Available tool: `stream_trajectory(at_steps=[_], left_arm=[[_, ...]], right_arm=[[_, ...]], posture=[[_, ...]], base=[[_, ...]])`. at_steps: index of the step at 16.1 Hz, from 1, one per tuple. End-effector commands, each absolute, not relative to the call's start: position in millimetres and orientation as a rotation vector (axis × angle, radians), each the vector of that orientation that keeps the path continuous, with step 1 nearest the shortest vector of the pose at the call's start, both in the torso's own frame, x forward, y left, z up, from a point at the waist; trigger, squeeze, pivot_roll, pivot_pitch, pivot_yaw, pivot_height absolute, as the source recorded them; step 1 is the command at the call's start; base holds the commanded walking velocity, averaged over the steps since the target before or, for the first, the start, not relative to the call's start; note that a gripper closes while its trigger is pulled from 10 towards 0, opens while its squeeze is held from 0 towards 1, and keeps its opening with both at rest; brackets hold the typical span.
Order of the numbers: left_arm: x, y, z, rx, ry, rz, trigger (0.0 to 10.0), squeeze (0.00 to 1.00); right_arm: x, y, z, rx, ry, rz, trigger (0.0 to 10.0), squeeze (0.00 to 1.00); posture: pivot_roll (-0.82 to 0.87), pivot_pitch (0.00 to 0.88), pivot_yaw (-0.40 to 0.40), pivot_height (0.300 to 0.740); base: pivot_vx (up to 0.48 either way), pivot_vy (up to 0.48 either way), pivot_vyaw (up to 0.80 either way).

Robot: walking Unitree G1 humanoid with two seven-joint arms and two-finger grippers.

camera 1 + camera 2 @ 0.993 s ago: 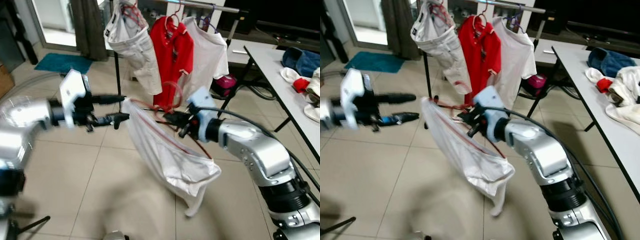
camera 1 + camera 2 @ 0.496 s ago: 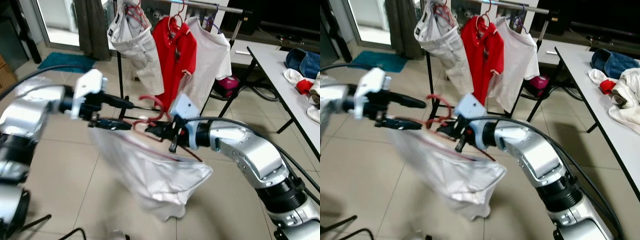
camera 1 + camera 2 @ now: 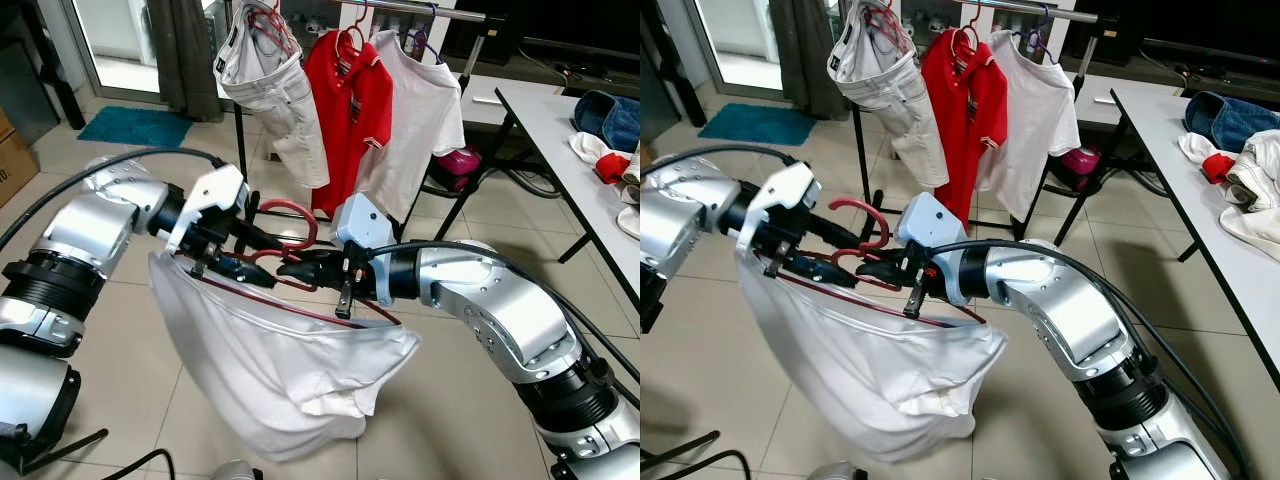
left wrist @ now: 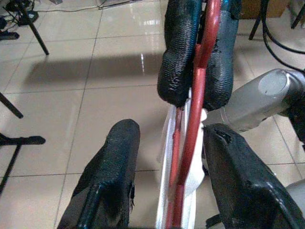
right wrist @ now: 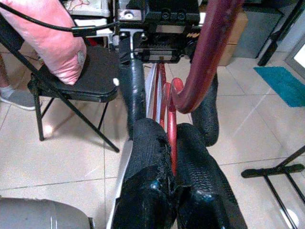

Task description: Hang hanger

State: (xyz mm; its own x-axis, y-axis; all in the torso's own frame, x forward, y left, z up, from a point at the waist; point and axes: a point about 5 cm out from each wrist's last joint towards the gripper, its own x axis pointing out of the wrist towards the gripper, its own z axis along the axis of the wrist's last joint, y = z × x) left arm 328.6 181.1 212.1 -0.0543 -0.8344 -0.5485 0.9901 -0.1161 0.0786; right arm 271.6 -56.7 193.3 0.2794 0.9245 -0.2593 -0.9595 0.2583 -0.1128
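I can see the white garment's edge (image 3: 378, 328) sagging loose below the red hanger's arm, so the garment (image 3: 295, 375) will spread and stay on when I pull that edge.
A red hanger (image 3: 300, 212) carries a white garment (image 3: 270, 370) that sags toward the floor in front of me. My right gripper (image 3: 300, 270) is shut on the hanger's neck just below the hook; in the right wrist view its fingers (image 5: 157, 157) pinch the red wire. My left gripper (image 3: 250, 250) faces it from the left, open. Its two fingers (image 4: 114, 171) stand apart on either side of the hanger (image 4: 200, 95). The clothes rail (image 3: 420, 8) is behind, beyond both grippers.
On the rail hang white shorts (image 3: 270, 90), a red shirt (image 3: 350, 110) and a white shirt (image 3: 420, 110). A white table (image 3: 560, 130) with clothes runs along the right. A teal mat (image 3: 130, 125) lies far left. A folding chair (image 5: 81, 71) stands nearby.
My left gripper has moved in from the garment's left end to the hanger neck, facing the right gripper. The hanger has swung level and the garment now hangs below it.
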Motion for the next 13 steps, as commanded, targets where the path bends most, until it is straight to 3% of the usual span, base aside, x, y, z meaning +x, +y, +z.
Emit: stream_trajectory(at_steps=[1, 7, 13], left_arm=[[332.2, 177.7, 217.5, 0.594, 0.346, -1.613, 0.0, 0.00], [337.2, 183.3, 210.6, 0.638, 0.418, -1.552, 0.0, 0.00], [340.2, 180.1, 208.5, 0.587, 0.373, -1.563, 0.0, 0.00]], right_arm=[[270.3, -59.7, 199.1, -0.282, 0.113, 1.283, 10.0, 0.00], [271.2, -60.5, 198.3, -0.288, 0.124, 1.290, 10.0, 0.00], [270.9, -61.2, 198.6, -0.283, 0.130, 1.296, 10.0, 0.00]], posture=[[-0.05, 0.000, -0.032, 0.740], [-0.04, 0.000, -0.043, 0.740], [-0.04, 0.000, -0.045, 0.740]], base=[[0.000, 0.000, 0.00], [0.000, 0.000, 0.00], [0.000, 0.000, 0.00]])
